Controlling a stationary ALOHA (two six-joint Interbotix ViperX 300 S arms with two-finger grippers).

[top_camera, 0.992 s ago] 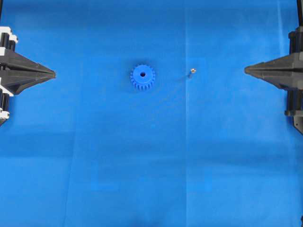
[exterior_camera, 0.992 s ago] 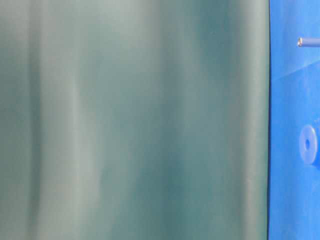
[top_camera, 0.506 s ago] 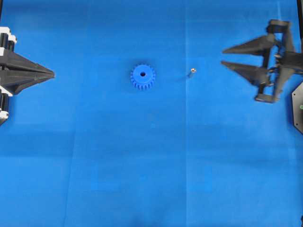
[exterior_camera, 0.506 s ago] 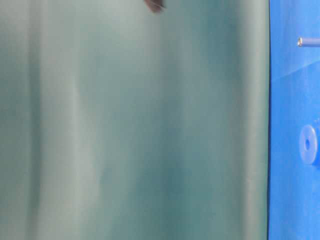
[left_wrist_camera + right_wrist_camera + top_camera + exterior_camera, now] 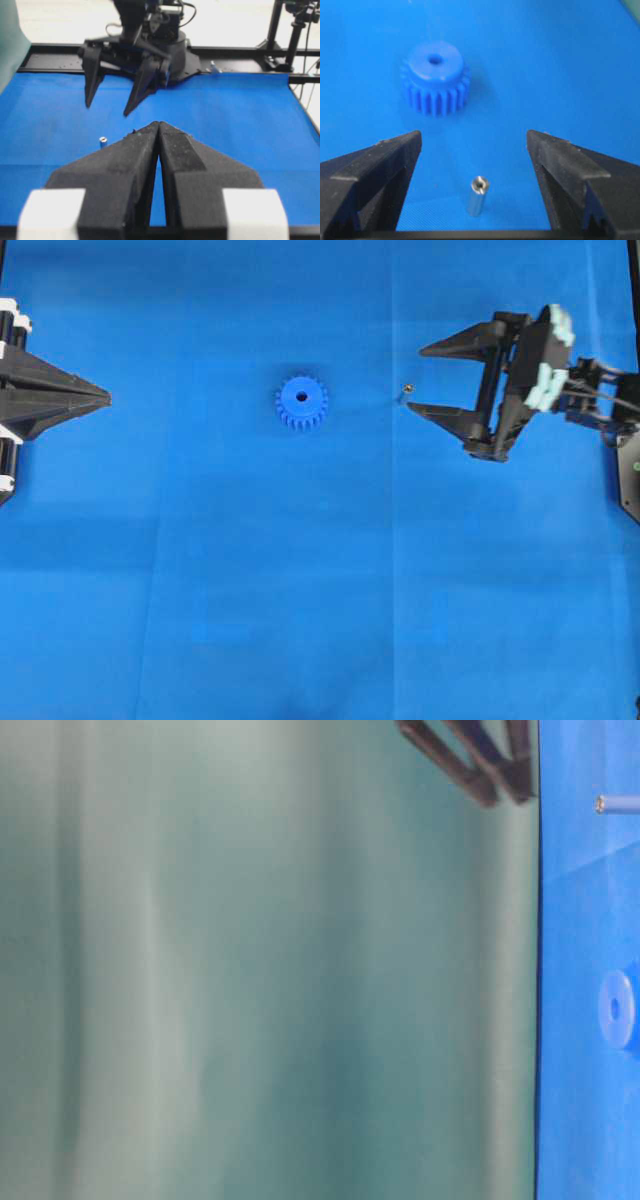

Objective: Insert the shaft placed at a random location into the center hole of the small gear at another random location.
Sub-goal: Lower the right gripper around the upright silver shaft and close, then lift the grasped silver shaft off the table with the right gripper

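Note:
My gripper will insert the shaft (image 5: pixel 405 393), and the shaft will then stay upright with its tip showing, because the small gear's hole (image 5: pixel 302 396) is about as wide as the shaft.
The small gear (image 5: pixel 301 404), bright blue, lies flat near the mat's middle with its center hole (image 5: pixel 302 396) facing up. The shaft (image 5: pixel 406 392), a tiny silver pin, stands upright to the gear's right. My right gripper (image 5: pixel 415 378) is open, its two fingertips on either side of the shaft without touching it. In the right wrist view the shaft (image 5: pixel 477 196) stands between the wide-apart fingers, with the gear (image 5: pixel 436 75) and its hole (image 5: pixel 435 59) beyond. My left gripper (image 5: pixel 108 397) is shut and empty at the left edge. Its own fingers (image 5: pixel 158 123) hide the gear in the left wrist view.
A blue cloth (image 5: pixel 320 590) covers the table. The table-level view is mostly a green backdrop (image 5: pixel 260 970), with the shaft (image 5: pixel 615 804) and gear (image 5: pixel 617 1008) at its right edge. The right arm's black base (image 5: pixel 165 45) stands at the far table edge.
My right gripper has gone from shut to open and moved left from the right edge until its fingers stand either side of the shaft. Left gripper, gear and shaft have not moved.

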